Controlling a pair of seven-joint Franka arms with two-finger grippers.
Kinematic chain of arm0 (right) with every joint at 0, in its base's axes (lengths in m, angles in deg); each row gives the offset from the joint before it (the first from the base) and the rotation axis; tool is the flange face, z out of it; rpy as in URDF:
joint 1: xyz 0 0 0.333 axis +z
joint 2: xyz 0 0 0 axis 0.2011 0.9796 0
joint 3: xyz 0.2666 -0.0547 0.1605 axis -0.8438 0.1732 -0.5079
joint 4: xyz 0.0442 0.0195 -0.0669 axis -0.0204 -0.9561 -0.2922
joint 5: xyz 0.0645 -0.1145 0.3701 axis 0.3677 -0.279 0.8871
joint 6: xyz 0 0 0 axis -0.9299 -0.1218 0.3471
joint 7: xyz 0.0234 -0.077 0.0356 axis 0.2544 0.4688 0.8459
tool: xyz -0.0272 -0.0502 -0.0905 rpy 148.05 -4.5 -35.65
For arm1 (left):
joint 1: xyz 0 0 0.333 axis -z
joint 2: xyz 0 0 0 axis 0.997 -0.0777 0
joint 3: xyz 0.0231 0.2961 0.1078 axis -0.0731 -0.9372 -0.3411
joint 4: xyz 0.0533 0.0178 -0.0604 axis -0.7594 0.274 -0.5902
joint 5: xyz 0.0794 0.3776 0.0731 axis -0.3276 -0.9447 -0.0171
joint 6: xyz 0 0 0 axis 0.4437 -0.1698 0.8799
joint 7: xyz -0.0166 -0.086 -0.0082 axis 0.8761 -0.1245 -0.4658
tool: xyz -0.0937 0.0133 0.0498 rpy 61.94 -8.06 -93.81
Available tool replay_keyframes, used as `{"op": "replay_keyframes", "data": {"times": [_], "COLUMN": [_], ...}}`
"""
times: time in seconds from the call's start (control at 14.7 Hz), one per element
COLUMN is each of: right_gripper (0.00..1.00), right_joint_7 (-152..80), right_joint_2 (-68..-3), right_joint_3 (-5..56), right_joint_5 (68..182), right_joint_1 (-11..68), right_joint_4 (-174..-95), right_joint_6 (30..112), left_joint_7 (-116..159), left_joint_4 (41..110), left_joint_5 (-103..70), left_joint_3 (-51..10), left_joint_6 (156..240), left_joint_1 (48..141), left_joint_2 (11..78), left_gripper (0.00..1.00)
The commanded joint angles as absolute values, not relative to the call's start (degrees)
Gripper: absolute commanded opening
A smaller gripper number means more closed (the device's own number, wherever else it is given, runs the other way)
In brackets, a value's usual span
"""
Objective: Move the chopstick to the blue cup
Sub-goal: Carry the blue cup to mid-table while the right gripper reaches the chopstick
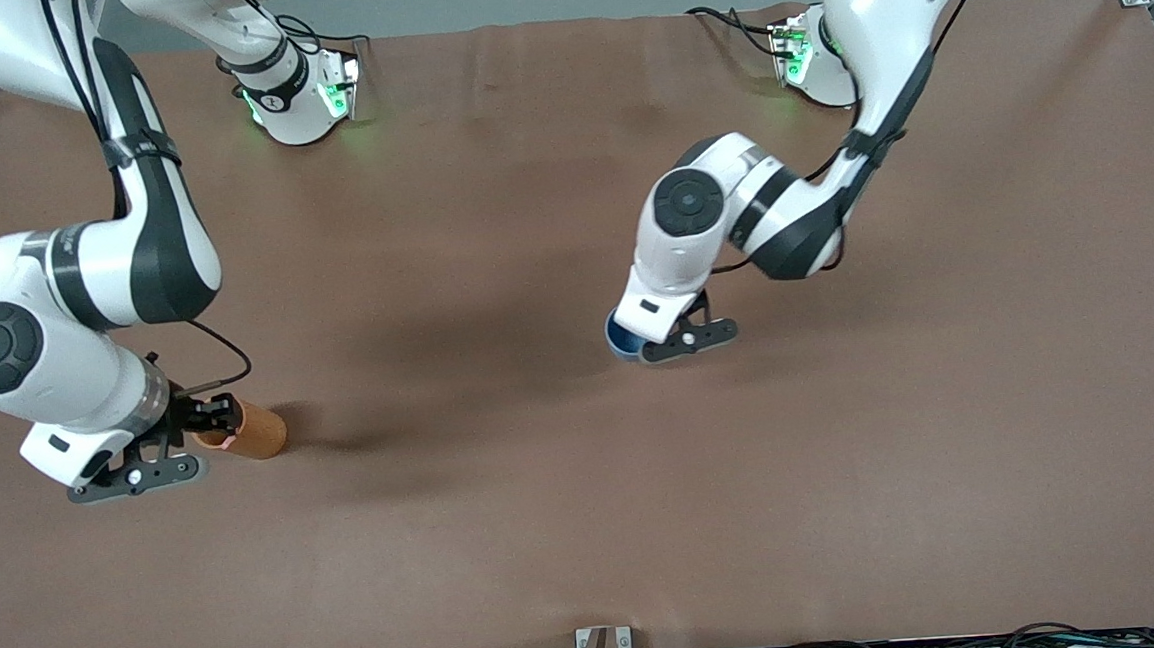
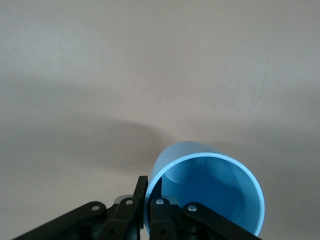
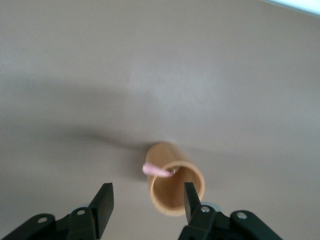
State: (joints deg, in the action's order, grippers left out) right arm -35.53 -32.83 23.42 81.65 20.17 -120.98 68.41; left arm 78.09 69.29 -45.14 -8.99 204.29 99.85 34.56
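Observation:
Next, my left gripper opens and moves back out of the way before the chopstick [image 3: 157, 170] goes in, because the gripper is clamping the blue cup's rim [image 1: 623, 338] and its hand is blocking the cup's opening.
The blue cup [image 1: 619, 340] is near the table's middle, mostly hidden under my left gripper. In the left wrist view the blue cup [image 2: 210, 192] shows its darker inside. My left gripper [image 2: 149, 194] is shut on its rim, one finger outside the wall and one inside. My left gripper [image 1: 633, 347] shows in the front view. A pale-pink chopstick end [image 3: 156, 170] pokes over the rim of the orange-brown cup [image 3: 176, 186]. My right gripper [image 3: 147, 202] is open just above that cup [image 1: 253, 431], touching nothing. My right gripper [image 1: 205, 417] is above the cup's mouth.
The brown table [image 1: 589, 524] runs wide around both cups. The orange-brown cup stands toward the right arm's end of the table, nearer the front camera than the blue cup. A small metal bracket [image 1: 603, 643] sits at the table's near edge.

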Motion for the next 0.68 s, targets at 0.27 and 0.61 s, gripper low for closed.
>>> {"op": "replay_keyframes", "data": {"times": [0.27, 0.61], "right_gripper": [0.62, 0.44], "right_joint_7": [-30.39, -29.95], "right_joint_2": [-30.91, -31.44], "right_joint_3": [23.08, 23.17], "right_joint_5": [80.58, 80.41], "right_joint_1": [19.77, 19.78], "right_joint_4": [-126.06, -127.22], "right_joint_6": [76.60, 75.99], "left_joint_7": [79.08, 78.73], "left_joint_4": [67.01, 68.06], "left_joint_5": [-48.94, -49.03], "left_joint_3": [-7.60, -7.60], "left_joint_6": [204.11, 206.13], "left_joint_1": [98.99, 98.55], "left_joint_2": [30.50, 29.89], "left_gripper": [0.01, 0.07]}}
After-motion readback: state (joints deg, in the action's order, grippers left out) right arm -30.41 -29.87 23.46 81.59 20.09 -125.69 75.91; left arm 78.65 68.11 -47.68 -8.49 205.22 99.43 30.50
